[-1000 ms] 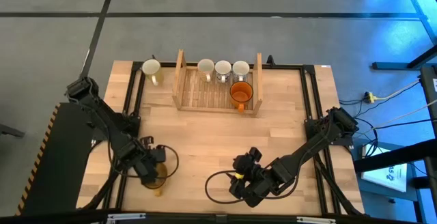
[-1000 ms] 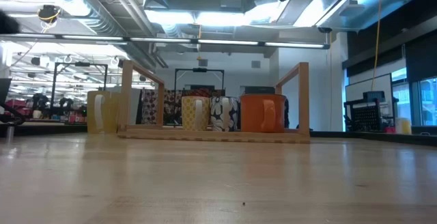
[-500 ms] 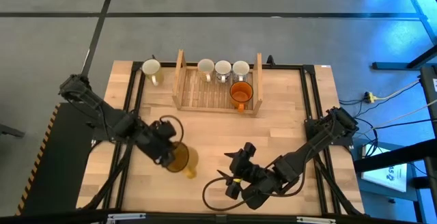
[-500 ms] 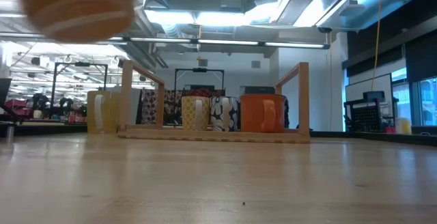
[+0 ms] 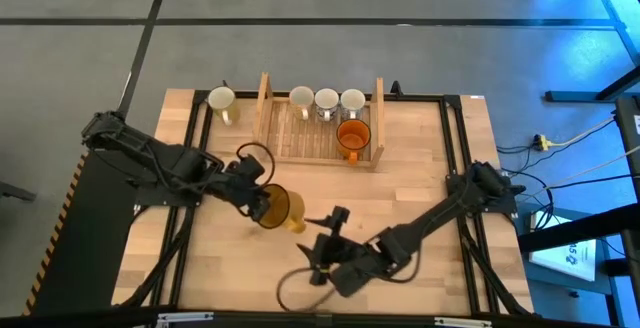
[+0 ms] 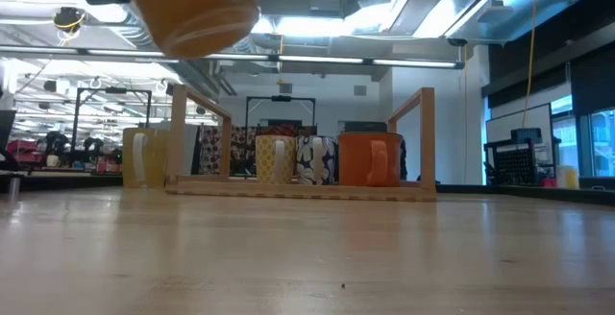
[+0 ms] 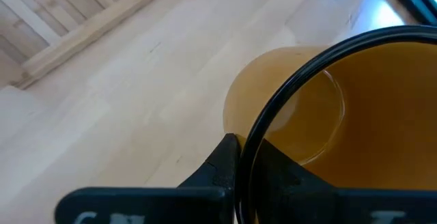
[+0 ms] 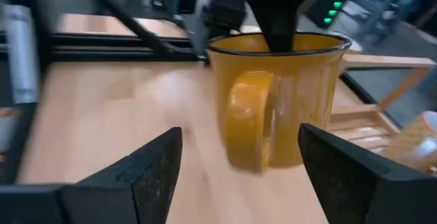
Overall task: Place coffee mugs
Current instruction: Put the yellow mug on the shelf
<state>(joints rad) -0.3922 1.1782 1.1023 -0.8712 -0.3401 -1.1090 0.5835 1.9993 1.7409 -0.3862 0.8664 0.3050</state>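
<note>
My left gripper is pinching the amber mug's rim [image 8: 281, 52]. Next, my right gripper takes hold of the handle [image 5: 298, 226] facing it before putting the mug beside the orange mug.
My left gripper [image 5: 262, 200] is shut on the amber-yellow mug [image 5: 281, 209], which is held in the air over the middle of the table; the low view shows the mug [image 6: 192, 8] high above the tabletop. My right gripper [image 5: 322, 236] is open, just near and right of the mug, facing its handle [image 8: 249, 118] without touching it. The wooden slatted rack [image 5: 320, 138] stands at the far edge and holds three pale mugs [image 5: 327, 100] and the orange mug [image 5: 352, 136]. Another pale mug [image 5: 222, 100] stands on the table left of the rack. My left gripper pinches the amber mug's rim [image 7: 254, 142], one finger [image 7: 290, 173] inside the mug and one finger [image 7: 218, 166] outside. The fingers come from above, pointing down [image 8: 280, 12]. The mug hangs tilted below them, lifted clear of the table.
Dark metal rails [image 5: 195, 158] run along the table's left and right sides. Bare wood [image 5: 400, 198] lies between the rack and the arms. A loose cable loops from the right arm near the table's near edge [image 5: 290, 283].
My left gripper has carried the amber mug up off the near-left part of the table, toward the far edge and the right, to the middle. My right gripper has moved toward the table's left, nearing the mug.
</note>
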